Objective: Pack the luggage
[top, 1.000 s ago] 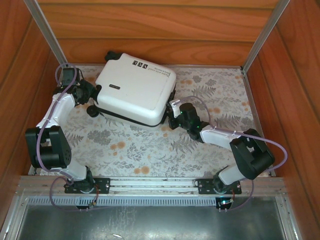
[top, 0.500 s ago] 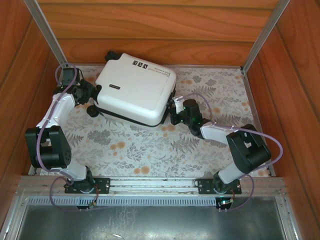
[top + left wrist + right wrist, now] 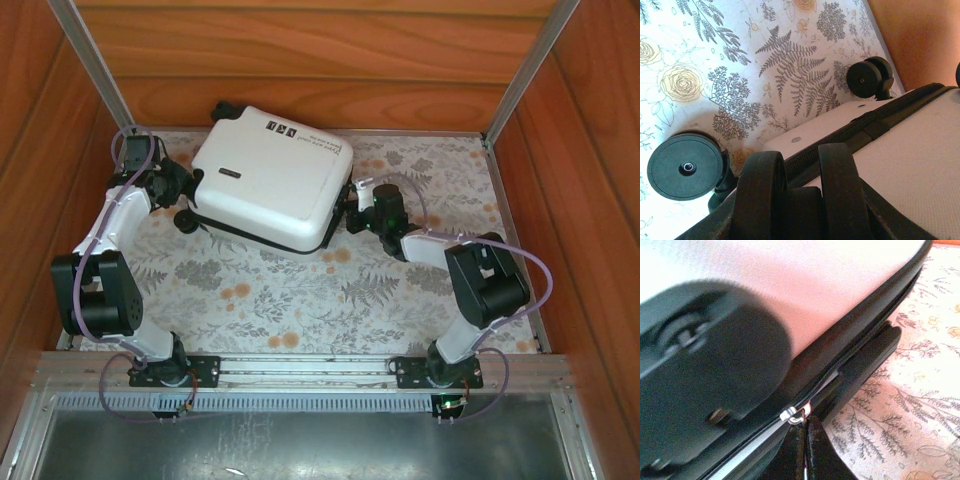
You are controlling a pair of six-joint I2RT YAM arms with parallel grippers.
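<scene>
The robot's right gripper has the zipper pull (image 3: 798,414) and the zipper line ahead is clear, so it should keep pulling until the luggage's back corner (image 3: 349,152).
The luggage (image 3: 268,175) lies flat and closed at the back of the table, white shell up, tilted a little. My left gripper (image 3: 190,187) is at its left side between two black wheels (image 3: 685,166) (image 3: 867,79). In the left wrist view its fingers (image 3: 760,195) clamp a black part of the luggage rim beside the zipper line (image 3: 840,142). My right gripper (image 3: 352,203) is at the luggage's right side. In the right wrist view it (image 3: 805,427) is shut on the small metal zipper pull (image 3: 801,415), next to a blurred black part of the luggage (image 3: 715,370).
A floral cloth (image 3: 300,290) covers the table. Wooden walls (image 3: 320,100) close in the back and both sides, with metal posts (image 3: 525,65) at the corners. The luggage's far corner almost touches the back wall. Open cloth lies in front of the luggage.
My right gripper has slid along the luggage's right side toward the back, still pinching the zipper pull, and its arm has folded in. The left arm and the luggage have not moved.
</scene>
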